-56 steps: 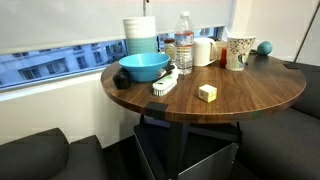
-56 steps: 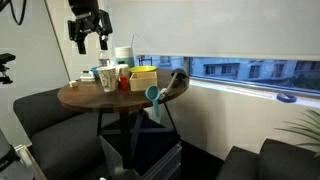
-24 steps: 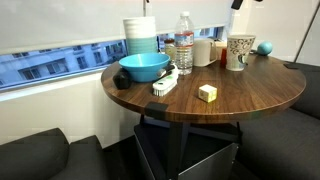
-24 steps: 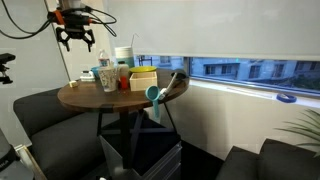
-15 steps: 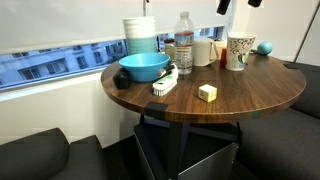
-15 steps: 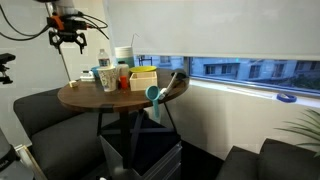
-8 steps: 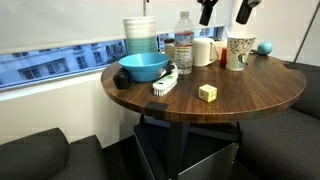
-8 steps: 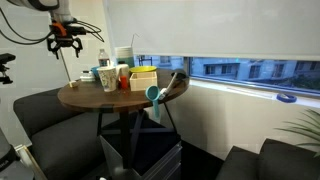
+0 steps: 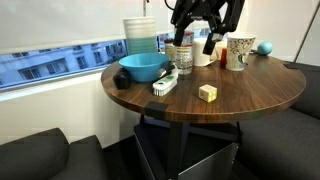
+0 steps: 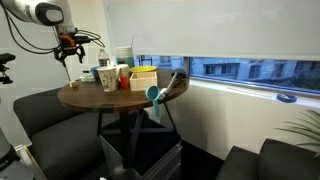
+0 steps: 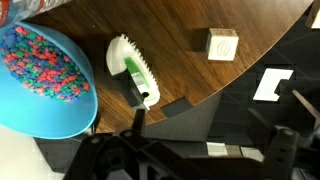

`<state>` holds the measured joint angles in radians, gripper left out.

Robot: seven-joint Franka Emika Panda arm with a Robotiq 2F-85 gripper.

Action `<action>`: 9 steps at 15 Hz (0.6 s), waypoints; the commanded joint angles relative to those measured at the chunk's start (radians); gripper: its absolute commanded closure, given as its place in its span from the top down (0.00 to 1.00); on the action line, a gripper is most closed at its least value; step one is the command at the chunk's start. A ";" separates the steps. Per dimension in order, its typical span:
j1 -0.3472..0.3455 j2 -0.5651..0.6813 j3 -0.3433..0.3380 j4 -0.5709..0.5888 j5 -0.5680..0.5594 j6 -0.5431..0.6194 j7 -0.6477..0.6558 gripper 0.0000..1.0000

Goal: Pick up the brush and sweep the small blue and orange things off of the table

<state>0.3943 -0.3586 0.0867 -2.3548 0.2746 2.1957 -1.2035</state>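
Observation:
My gripper keeps going down until its fingers are on both sides of the dark end (image 11: 131, 90), because the brush (image 11: 136, 68) is clear of the blue bowl and points lengthwise at my open gripper.
The brush (image 11: 133, 70), whitish with green on its back and a dark end, lies on the round dark wood table (image 11: 175, 35) near the edge, next to a blue bowl (image 11: 80, 95). Small blue, red and green things (image 11: 35, 65) fill that bowl. In an exterior view the brush (image 9: 165, 82) sits right of the bowl (image 9: 143, 67). My gripper (image 9: 196, 38) hangs open and empty above the front of the table, near the brush and not touching it. An exterior view shows it (image 10: 70, 55) over the table's left side.
A pale yellow block (image 9: 207, 93) lies right of the brush. At the back stand a stack of cups (image 9: 141, 35), a water bottle (image 9: 184, 55), a white container (image 9: 203, 52), a patterned mug (image 9: 239, 52) and a blue ball (image 9: 264, 47). Dark seats (image 9: 35, 155) surround the table.
The arm has come down from the top of the view to above the front of the table, toward the bottle and brush. The gripper stays open. Nothing on the table moved.

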 commanded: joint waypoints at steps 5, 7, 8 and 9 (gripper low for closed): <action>-0.011 0.142 0.051 0.055 -0.021 0.076 -0.091 1.00; -0.016 0.163 0.066 0.061 -0.038 0.089 -0.112 1.00; -0.017 0.172 0.072 0.066 -0.042 0.096 -0.125 1.00; -0.021 0.179 0.080 0.069 -0.057 0.105 -0.131 1.00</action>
<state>0.3926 -0.2193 0.1372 -2.3201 0.2582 2.2791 -1.3015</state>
